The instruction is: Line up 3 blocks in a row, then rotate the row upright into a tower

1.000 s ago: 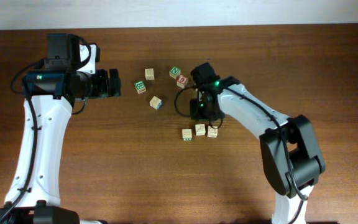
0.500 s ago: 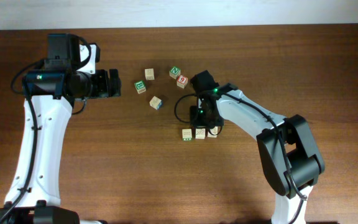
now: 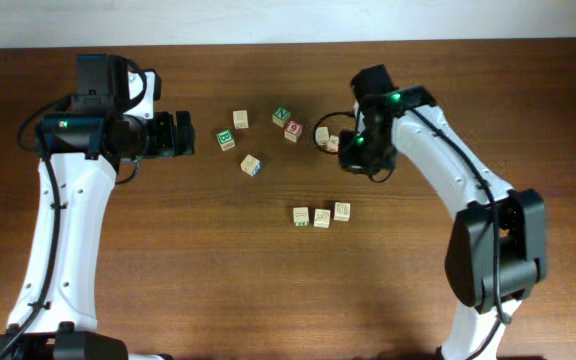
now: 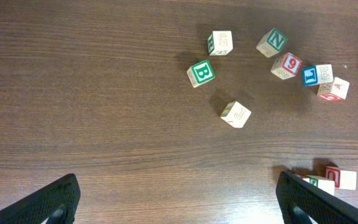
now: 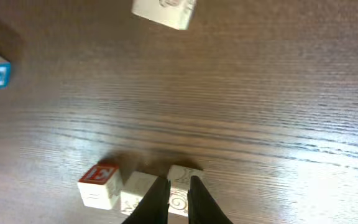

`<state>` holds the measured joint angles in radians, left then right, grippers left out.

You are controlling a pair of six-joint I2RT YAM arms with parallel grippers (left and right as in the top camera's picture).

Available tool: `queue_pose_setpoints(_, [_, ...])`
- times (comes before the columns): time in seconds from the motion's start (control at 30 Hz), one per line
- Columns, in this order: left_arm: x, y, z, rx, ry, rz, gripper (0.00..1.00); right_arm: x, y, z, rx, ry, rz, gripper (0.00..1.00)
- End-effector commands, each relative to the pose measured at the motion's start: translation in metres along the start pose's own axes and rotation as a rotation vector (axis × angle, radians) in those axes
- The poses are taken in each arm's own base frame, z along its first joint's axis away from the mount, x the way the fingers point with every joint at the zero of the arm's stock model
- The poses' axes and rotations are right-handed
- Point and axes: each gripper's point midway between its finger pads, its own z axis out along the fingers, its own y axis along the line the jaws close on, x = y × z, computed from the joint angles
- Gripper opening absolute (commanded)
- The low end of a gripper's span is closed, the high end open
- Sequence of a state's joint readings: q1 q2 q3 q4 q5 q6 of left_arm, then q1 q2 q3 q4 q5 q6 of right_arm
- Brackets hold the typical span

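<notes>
My right gripper is to push the swirl-printed block's outer side [image 3: 349, 212] and close the row first, because the blocks are in an uneven row with gaps [image 3: 332, 215].
Three pale blocks lie in a short row on the table: left [image 3: 301, 216], middle [image 3: 322, 216] and right [image 3: 341, 211]. My right gripper [image 3: 353, 150] hovers behind the row, off the table. In the right wrist view its jaws [image 5: 179, 186] stand almost together with nothing between them. Below them lie a red-topped block [image 5: 98, 183], a pale one [image 5: 137, 190] and a swirl-printed one [image 5: 182, 176]. My left gripper [image 3: 183, 133] is wide open and empty [image 4: 176, 190] at the left. Its right finger [image 4: 303, 202] hides part of the row [image 4: 344, 180].
Several other cubes are scattered at the back: a green B cube [image 3: 226, 139], a pale one [image 3: 240, 119], a green N cube [image 3: 282, 116], a red one [image 3: 292, 130], a tilted one [image 3: 251, 165], and a pair [image 3: 326, 138] beside my right gripper.
My right gripper has risen off the row of three blocks and swung back and to the right, leaving them on the table. The left arm has not moved.
</notes>
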<state>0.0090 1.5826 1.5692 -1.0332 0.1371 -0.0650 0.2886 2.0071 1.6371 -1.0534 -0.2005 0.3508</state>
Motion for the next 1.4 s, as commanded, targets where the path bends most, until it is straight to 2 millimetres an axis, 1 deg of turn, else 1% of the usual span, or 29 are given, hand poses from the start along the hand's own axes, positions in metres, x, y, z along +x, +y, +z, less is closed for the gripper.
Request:
queue_pose_setpoints(0.0, [-0.006, 0.001, -0.003, -0.007, -0.014, -0.005, 0.99, 0.025, -0.004, 0.024, 0.020, 0.062, -0.043, 0.13])
queue_pose_setpoints(0.07, [-0.006, 0.001, -0.003, -0.007, -0.014, -0.005, 0.99, 0.037, -0.006, 0.039, 0.026, 0.084, -0.051, 0.13])
queue_pose_setpoints(0.2, [-0.006, 0.001, -0.003, -0.007, -0.014, -0.005, 0.99, 0.059, -0.008, 0.058, 0.041, 0.129, -0.071, 0.13])
queue_pose_setpoints(0.47, [-0.006, 0.001, -0.003, -0.007, -0.014, -0.005, 0.99, 0.063, -0.008, 0.059, 0.044, 0.140, -0.076, 0.13])
queue_pose_setpoints(0.5, [-0.006, 0.001, -0.003, -0.007, -0.014, -0.005, 0.99, 0.062, -0.009, 0.056, 0.048, 0.138, -0.070, 0.07])
queue_pose_setpoints(0.53, [-0.006, 0.001, -0.003, -0.007, -0.014, -0.005, 0.99, 0.057, -0.015, 0.048, 0.063, 0.126, -0.040, 0.07])
queue_pose_setpoints(0.6, [-0.006, 0.001, -0.003, -0.007, -0.014, -0.005, 0.99, 0.039, -0.037, 0.013, 0.062, 0.073, 0.050, 0.09])
queue_pose_setpoints(0.63, [-0.006, 0.001, -0.003, -0.007, -0.014, -0.005, 0.99, 0.036, -0.047, -0.002, 0.041, 0.057, 0.091, 0.13])
queue_pose_setpoints(0.67, [-0.006, 0.001, -0.003, -0.007, -0.014, -0.005, 0.99, 0.037, -0.053, -0.010, 0.012, 0.062, 0.107, 0.14])
queue_pose_setpoints(0.7, [-0.006, 0.001, -0.003, -0.007, -0.014, -0.005, 0.99, 0.041, -0.055, -0.014, -0.031, 0.091, 0.115, 0.15])
queue_pose_setpoints(0.73, [-0.006, 0.001, -0.003, -0.007, -0.014, -0.005, 0.99, 0.050, -0.056, -0.010, -0.062, 0.130, 0.131, 0.15])
queue_pose_setpoints(0.8, [-0.006, 0.001, -0.003, -0.007, -0.014, -0.005, 0.99, 0.079, -0.045, 0.013, -0.112, 0.213, 0.125, 0.15])
queue_pose_setpoints(0.83, [-0.006, 0.001, -0.003, -0.007, -0.014, -0.005, 0.99, 0.088, -0.041, 0.023, -0.125, 0.234, 0.123, 0.14])
queue_pose_setpoints(0.9, [-0.006, 0.001, -0.003, -0.007, -0.014, -0.005, 0.99, 0.108, -0.038, 0.043, -0.110, 0.267, 0.171, 0.13])
queue_pose_setpoints(0.97, [-0.006, 0.001, -0.003, -0.007, -0.014, -0.005, 0.99, 0.119, -0.035, 0.051, -0.105, 0.289, 0.179, 0.13])
queue_pose_setpoints(1.07, [-0.006, 0.001, -0.003, -0.007, -0.014, -0.005, 0.99, 0.115, -0.027, 0.057, -0.119, 0.260, 0.169, 0.13])
queue_pose_setpoints(1.13, [-0.006, 0.001, -0.003, -0.007, -0.014, -0.005, 0.99, 0.107, -0.018, 0.061, -0.134, 0.217, 0.131, 0.13])
queue_pose_setpoints(1.23, [-0.006, 0.001, -0.003, -0.007, -0.014, -0.005, 0.99, 0.101, -0.011, 0.064, -0.147, 0.186, 0.104, 0.14])
queue_pose_setpoints(1.37, [-0.006, 0.001, -0.003, -0.007, -0.014, -0.005, 0.99, 0.096, -0.012, 0.065, -0.131, 0.159, 0.090, 0.14])
